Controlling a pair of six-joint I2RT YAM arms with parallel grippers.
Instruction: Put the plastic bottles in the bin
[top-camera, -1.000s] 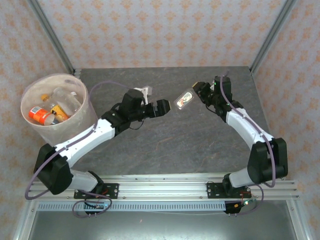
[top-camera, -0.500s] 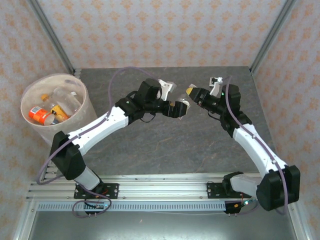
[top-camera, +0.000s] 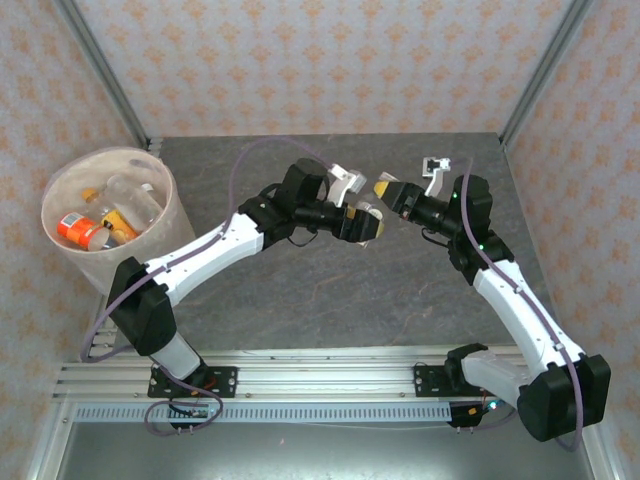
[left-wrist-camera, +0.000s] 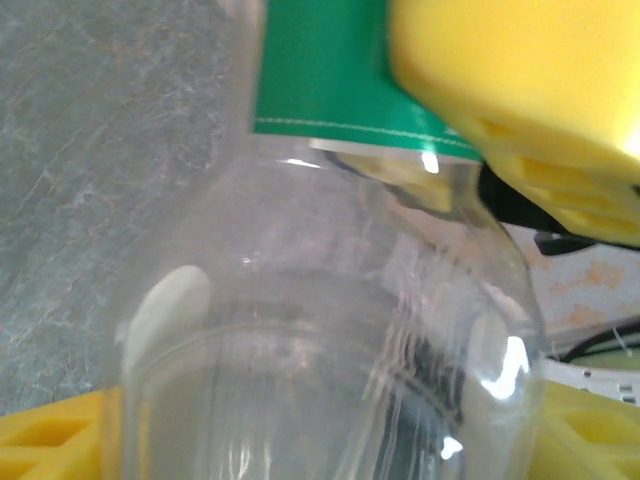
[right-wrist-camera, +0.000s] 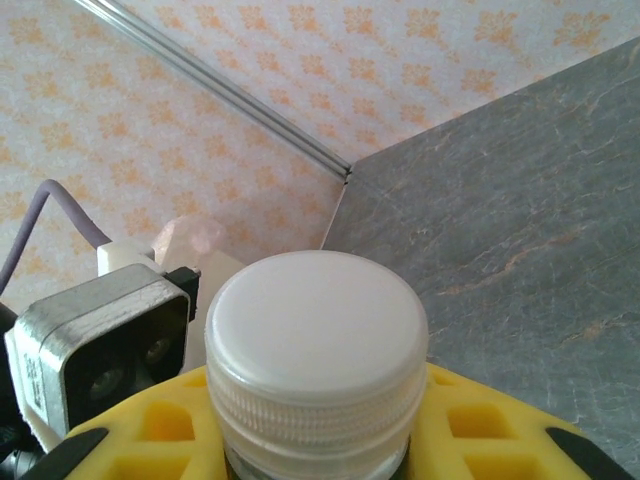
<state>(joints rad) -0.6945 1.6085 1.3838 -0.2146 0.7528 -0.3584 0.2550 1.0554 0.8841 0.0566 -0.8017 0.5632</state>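
Observation:
I should open my right gripper and move it back, because it is holding the bottle's neck (right-wrist-camera: 318, 440) far from the bin (top-camera: 118, 212). My left gripper will carry the bottle there after that.
A clear plastic bottle (top-camera: 368, 208) with a green label (left-wrist-camera: 320, 70) hangs above the middle of the table between both grippers. My right gripper (top-camera: 392, 190) is shut on its neck, just below the white cap (right-wrist-camera: 315, 320), with yellow fingers (right-wrist-camera: 470, 430) on either side. My left gripper (top-camera: 358, 222) is around the bottle's clear body (left-wrist-camera: 330, 330), and its yellow fingers (left-wrist-camera: 50, 440) press against both sides. The bin (top-camera: 140, 255) stands at the far left with several bottles (top-camera: 78, 230) inside.
The grey table (top-camera: 300, 290) lies below both arms. Metal frame posts (top-camera: 100, 70) and patterned walls close in the back and sides. The aluminium rail (top-camera: 320, 375) with both arm bases runs along the near edge.
The left arm reached right to the bottle held by the right gripper, and its jaws have closed in around the body. The right gripper carried the bottle slightly toward the centre.

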